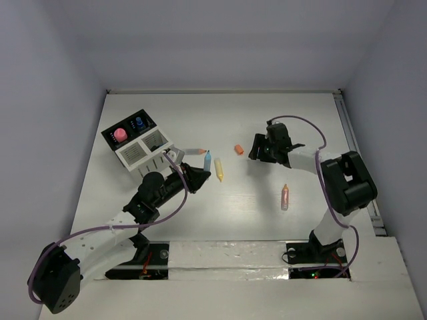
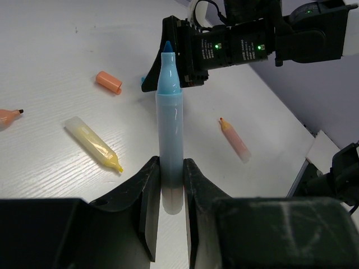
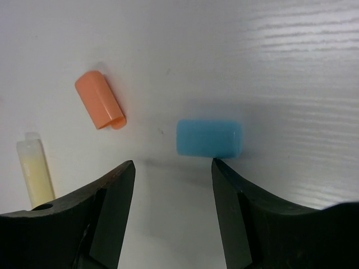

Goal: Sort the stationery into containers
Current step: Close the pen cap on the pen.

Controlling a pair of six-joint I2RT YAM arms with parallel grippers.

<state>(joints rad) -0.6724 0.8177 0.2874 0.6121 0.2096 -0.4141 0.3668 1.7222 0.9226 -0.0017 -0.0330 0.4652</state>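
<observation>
The light blue cap is lying free and goes with the uncapped light blue marker [image 1: 207, 161] by its matching look, so my right gripper should keep going over the cap [image 3: 209, 138] until its fingers are on both sides of it.
My left gripper [image 2: 171, 168] is shut on the lower end of an uncapped light blue marker [image 2: 170, 129], whose tip points away from me. From above, that marker [image 1: 207, 160] is held just right of the containers [image 1: 133, 162], a block of two black and two white compartments. My right gripper [image 3: 173, 165] stands open over the table with nothing between its fingers. A light blue cap [image 3: 208, 139] lies just beyond its right-hand fingertip [image 3: 220, 168]. An orange cap [image 3: 101, 100] lies further left. A yellow marker [image 1: 218, 169] and a pink marker [image 1: 285, 197] lie on the table.
In the black compartments stand a pink-topped item [image 1: 120, 135] and a blue-capped bottle [image 1: 139, 123]. A pale marker with an orange tip [image 1: 193, 152] lies beside the organizer. The right gripper [image 1: 257, 150] sits close to the right of the orange cap [image 1: 239, 149]. Walls close in the table's sides.
</observation>
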